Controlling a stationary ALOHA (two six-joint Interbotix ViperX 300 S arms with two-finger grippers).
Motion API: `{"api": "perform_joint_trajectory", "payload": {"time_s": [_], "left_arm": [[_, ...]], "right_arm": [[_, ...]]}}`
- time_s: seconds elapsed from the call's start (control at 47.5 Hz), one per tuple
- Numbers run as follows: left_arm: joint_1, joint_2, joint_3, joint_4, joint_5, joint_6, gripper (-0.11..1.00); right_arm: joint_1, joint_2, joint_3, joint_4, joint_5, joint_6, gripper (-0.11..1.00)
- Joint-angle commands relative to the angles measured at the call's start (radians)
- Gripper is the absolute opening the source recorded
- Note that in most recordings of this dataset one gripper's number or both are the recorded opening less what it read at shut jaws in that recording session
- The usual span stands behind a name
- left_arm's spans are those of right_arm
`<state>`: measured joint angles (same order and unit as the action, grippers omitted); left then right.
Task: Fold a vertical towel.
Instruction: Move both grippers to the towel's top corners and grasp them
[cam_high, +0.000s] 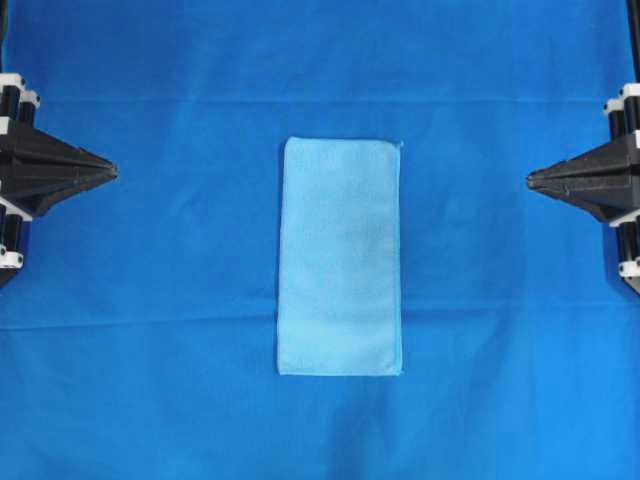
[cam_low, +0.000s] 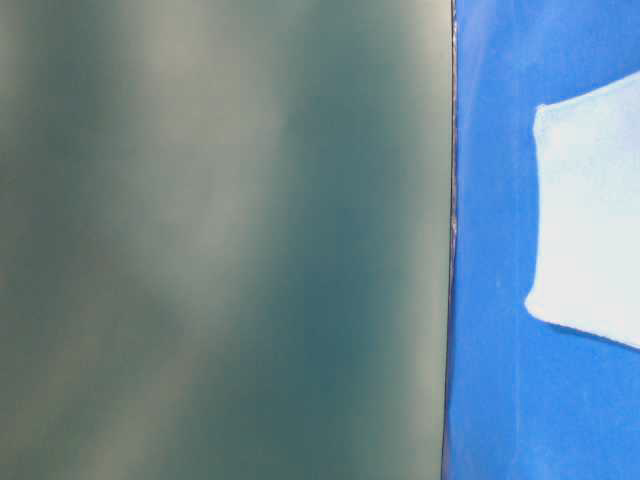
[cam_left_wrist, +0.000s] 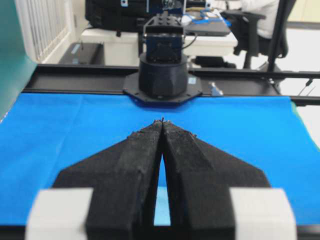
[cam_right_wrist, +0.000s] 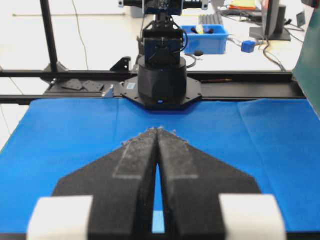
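My left gripper should go on, because the towel is flat with open cloth (cam_high: 230, 150) around its nearest top corner. It should move on to that corner (cam_high: 291, 145) and close there.
The towel (cam_high: 341, 256), a light sky-blue rectangle, lies flat with its long side running up and down at the middle of the blue table cloth (cam_high: 160, 300). Part of it shows at the right edge of the table-level view as a pale towel (cam_low: 590, 220). My left gripper (cam_high: 112, 172) rests at the left edge, shut and empty, well clear of the towel. My right gripper (cam_high: 530, 178) sits at the right edge, shut and empty too. In the wrist views the left gripper (cam_left_wrist: 162, 121) and the right gripper (cam_right_wrist: 158, 130) have their tips pressed together, with a sliver of towel visible behind them.
The opposite arm's black base (cam_left_wrist: 162, 75) stands at the far table edge in the left wrist view, and the other base (cam_right_wrist: 162, 75) in the right wrist view. A green-grey panel (cam_low: 220, 240) fills most of the table-level view.
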<state>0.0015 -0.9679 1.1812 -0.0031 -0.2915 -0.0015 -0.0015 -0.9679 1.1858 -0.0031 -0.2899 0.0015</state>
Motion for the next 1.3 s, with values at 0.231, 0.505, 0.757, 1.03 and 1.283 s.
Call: {"api": "perform_joint_trajectory", "payload": {"time_s": [0.231, 0.505, 0.757, 1.03, 1.283], "left_arm": [[0.023, 0.187, -0.061, -0.029, -0.071, -0.020, 0.00], [0.124, 0.451, -0.127, -0.031, -0.110, -0.051, 0.01], [0.192, 0.710, -0.215, -0.032, -0.144, -0.057, 0.40], [0.245, 0.977, -0.308, -0.032, -0.195, -0.057, 0.79], [0.278, 1.147, -0.362, -0.032, -0.232, -0.057, 0.79]], "right_arm": [[-0.072, 0.106, -0.092, 0.023, 0.149, 0.058, 0.00], [-0.169, 0.328, -0.138, 0.023, 0.172, 0.091, 0.00], [-0.276, 0.575, -0.215, 0.021, 0.202, 0.089, 0.09], [-0.351, 0.824, -0.275, -0.003, 0.169, 0.083, 0.62], [-0.354, 0.991, -0.328, -0.005, 0.124, 0.081, 0.60]]}}
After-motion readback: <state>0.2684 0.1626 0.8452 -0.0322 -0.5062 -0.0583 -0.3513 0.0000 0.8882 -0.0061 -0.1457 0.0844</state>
